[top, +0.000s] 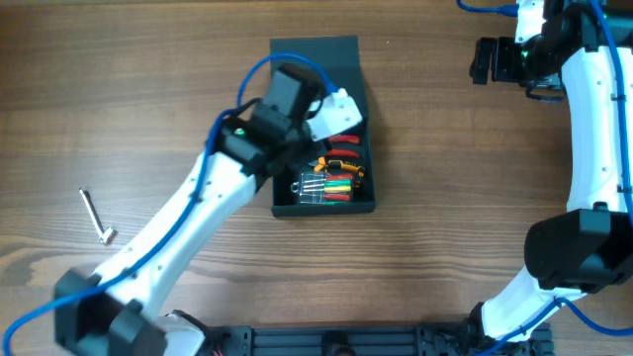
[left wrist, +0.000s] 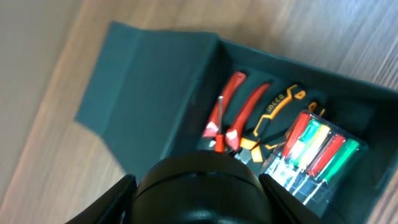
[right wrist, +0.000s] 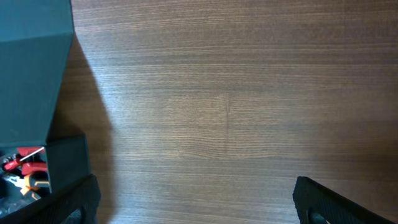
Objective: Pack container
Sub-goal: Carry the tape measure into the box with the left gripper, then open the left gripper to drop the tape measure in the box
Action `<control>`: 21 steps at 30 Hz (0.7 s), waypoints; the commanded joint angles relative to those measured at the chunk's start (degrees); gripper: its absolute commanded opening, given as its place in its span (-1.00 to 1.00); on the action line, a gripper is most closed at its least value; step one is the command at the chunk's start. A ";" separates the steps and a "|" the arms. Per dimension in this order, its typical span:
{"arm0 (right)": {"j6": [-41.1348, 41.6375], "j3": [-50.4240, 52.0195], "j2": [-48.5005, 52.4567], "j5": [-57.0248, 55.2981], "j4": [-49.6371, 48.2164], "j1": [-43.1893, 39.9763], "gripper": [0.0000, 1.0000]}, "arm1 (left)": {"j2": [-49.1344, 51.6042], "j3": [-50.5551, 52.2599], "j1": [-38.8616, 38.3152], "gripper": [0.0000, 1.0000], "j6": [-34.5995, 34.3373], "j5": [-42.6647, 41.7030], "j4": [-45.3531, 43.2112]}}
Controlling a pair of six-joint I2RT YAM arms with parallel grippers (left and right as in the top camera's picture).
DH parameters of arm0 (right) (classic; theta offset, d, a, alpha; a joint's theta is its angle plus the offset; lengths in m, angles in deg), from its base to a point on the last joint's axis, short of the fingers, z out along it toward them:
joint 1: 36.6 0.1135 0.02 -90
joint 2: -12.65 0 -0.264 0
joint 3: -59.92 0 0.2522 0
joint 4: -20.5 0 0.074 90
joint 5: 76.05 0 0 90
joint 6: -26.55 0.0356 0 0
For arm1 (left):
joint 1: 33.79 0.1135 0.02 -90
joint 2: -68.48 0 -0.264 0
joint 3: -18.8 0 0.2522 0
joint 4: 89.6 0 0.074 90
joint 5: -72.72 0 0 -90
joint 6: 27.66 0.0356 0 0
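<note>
The flap lid (top: 331, 59) is open clear of the black rounded object. My left gripper should keep descending into the container and release the object by the red-handled pliers.
The container (top: 321, 209) is a dark teal box at the table's middle, its flap lid (top: 315, 54) open toward the far side. Inside lie red-handled pliers (top: 344, 146), orange-and-black pliers (left wrist: 280, 102) and a set of coloured screwdrivers (top: 331, 186). My left gripper (top: 341, 111) hangs over the box's far part. In the left wrist view its fingers (left wrist: 199, 186) sit against both sides of a black rounded object (left wrist: 199, 177) that fills the gap. My right gripper (top: 483, 61) is open and empty over bare table at the far right, shown wide open in the right wrist view (right wrist: 196, 190).
A metal L-shaped socket wrench (top: 97, 218) lies on the wooden table at the left. The container's lid (right wrist: 34, 62) and a corner with red tools (right wrist: 25, 158) show at the left of the right wrist view. The right arm (top: 593, 148) stands along the right side.
</note>
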 commanded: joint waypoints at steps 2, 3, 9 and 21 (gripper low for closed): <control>-0.70 0.35 -0.48 -0.15 -0.15 -0.07 0.99 | 6.95 -1.11 0.22 -0.92 3.91 -2.47 -1.27; -0.74 0.35 -0.48 -0.15 -0.15 -0.07 1.00 | 8.22 -1.11 0.24 -0.92 3.91 -2.45 -1.27; -0.70 0.35 -0.48 -0.15 -0.22 -0.07 0.99 | 13.09 -1.11 0.76 -0.86 3.43 -2.47 -1.27; -0.74 0.35 -0.48 -0.13 -0.26 -0.07 1.00 | 17.88 -1.11 0.83 0.18 2.14 -4.17 0.24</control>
